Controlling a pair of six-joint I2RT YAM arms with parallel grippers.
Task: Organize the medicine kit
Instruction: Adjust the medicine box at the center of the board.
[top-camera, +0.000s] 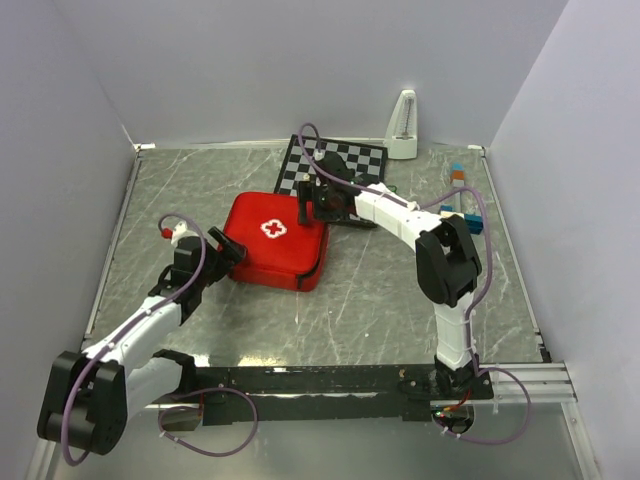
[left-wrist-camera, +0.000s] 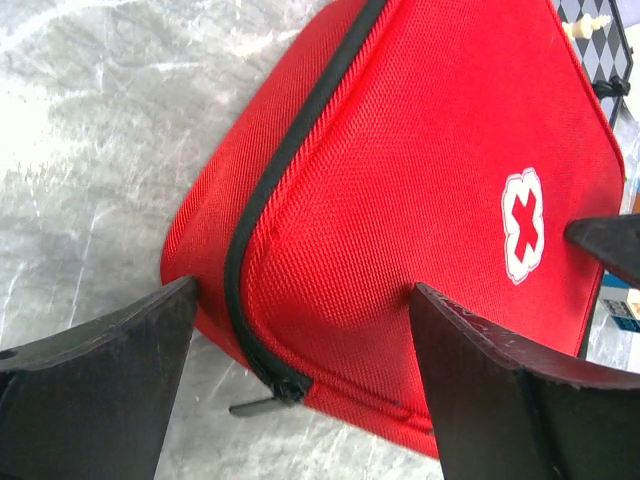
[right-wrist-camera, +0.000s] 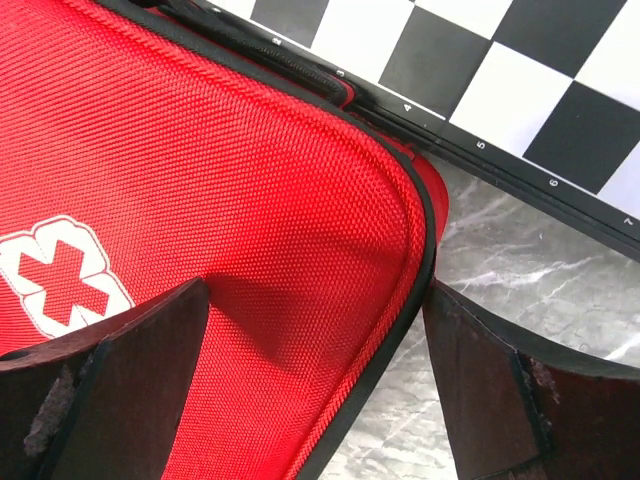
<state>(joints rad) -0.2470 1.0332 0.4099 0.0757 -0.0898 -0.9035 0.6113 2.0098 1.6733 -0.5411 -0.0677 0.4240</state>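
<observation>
The zip end on my right gripper's side (top-camera: 301, 279) sits at the kit's near corner, so my left gripper should brace the kit's top (top-camera: 246, 226) while my right gripper comes there.
The red medicine kit (top-camera: 275, 240) lies zipped shut on the table, its white cross facing up. My left gripper (top-camera: 228, 255) is at the kit's near-left corner. In the left wrist view this gripper (left-wrist-camera: 305, 370) is open and straddles that corner of the kit (left-wrist-camera: 400, 200). The zip pull (left-wrist-camera: 262, 403) lies between the fingers. My right gripper (top-camera: 318, 205) is at the far-right corner. In the right wrist view it (right-wrist-camera: 315, 380) is open too, one finger (right-wrist-camera: 110, 390) over the kit's top (right-wrist-camera: 200, 170) and the other over the table beside its edge.
A black-and-white chessboard (top-camera: 350, 160) lies just behind the kit, touching its far edge (right-wrist-camera: 480, 70). A white chess piece (left-wrist-camera: 585, 28) shows on it. A white cone-shaped object (top-camera: 403, 127) stands at the back. Small coloured blocks (top-camera: 462, 195) sit at the right. Walls enclose the table.
</observation>
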